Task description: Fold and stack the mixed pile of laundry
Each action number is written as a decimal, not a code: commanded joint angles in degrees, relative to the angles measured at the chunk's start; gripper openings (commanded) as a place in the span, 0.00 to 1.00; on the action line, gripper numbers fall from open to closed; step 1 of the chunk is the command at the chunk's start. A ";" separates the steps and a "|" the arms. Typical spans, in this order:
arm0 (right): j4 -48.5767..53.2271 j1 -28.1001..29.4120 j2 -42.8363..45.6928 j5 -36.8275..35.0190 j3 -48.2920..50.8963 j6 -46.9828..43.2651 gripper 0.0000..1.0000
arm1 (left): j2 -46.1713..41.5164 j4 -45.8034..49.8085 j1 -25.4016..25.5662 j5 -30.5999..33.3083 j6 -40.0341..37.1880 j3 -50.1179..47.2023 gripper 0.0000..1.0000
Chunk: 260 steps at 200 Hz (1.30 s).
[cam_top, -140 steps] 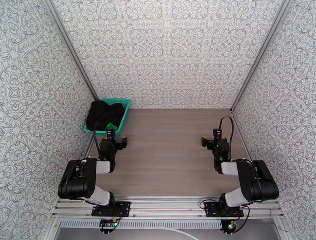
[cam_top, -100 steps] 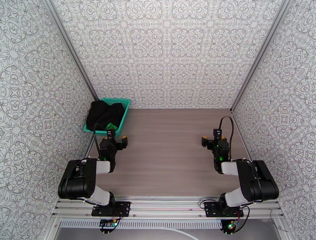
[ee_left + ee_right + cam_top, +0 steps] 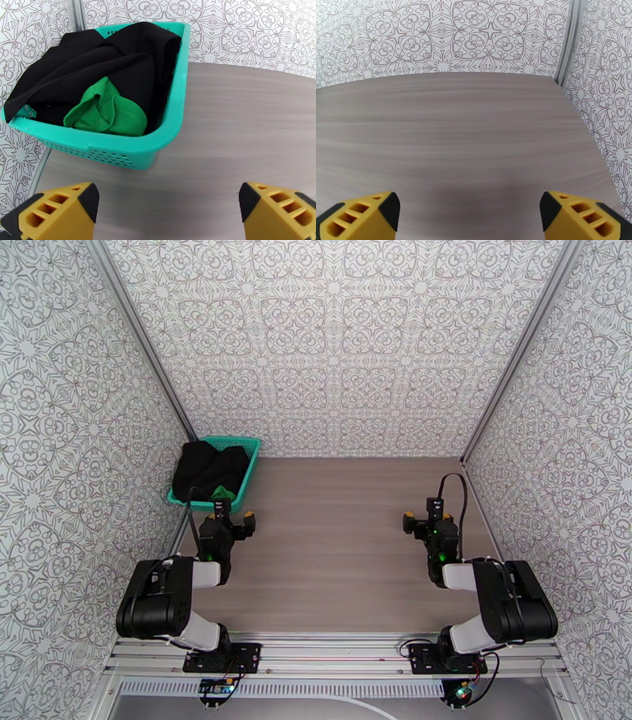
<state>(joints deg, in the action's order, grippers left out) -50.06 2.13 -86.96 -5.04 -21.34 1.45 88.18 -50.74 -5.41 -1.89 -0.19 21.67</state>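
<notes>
Most of the green T-shirt in the basket is under the black garment, so I should reach over the basket's rim with my left gripper and lift the black garment out first.
The mixed laundry pile lies in a teal basket (image 3: 251, 465) at the table's far left corner. A black garment (image 3: 207, 467) (image 3: 98, 63) covers most of it and drapes over the rim. A crumpled bright green T-shirt (image 3: 106, 112) (image 3: 222, 493) pokes out at the near side. My left gripper (image 3: 230, 516) (image 3: 168, 205) hovers open just in front of the basket, nothing between its yellow fingertips (image 3: 59, 205). My right gripper (image 3: 427, 518) (image 3: 470, 217) stands open over bare table at the right.
The grey wood-grain table (image 3: 340, 540) stretches between the two arms. Patterned walls (image 3: 340, 343) close in the back and both sides. The basket's near wall (image 3: 118, 152) stands close to my left fingers.
</notes>
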 commanded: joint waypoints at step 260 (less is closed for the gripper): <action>89.34 3.44 11.79 9.79 -47.31 17.01 0.98 | 25.14 97.15 -14.04 -21.53 21.19 85.42 0.81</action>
<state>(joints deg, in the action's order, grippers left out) 37.39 4.58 -74.78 2.11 -68.66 16.38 106.56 40.36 -19.51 -12.27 20.99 100.82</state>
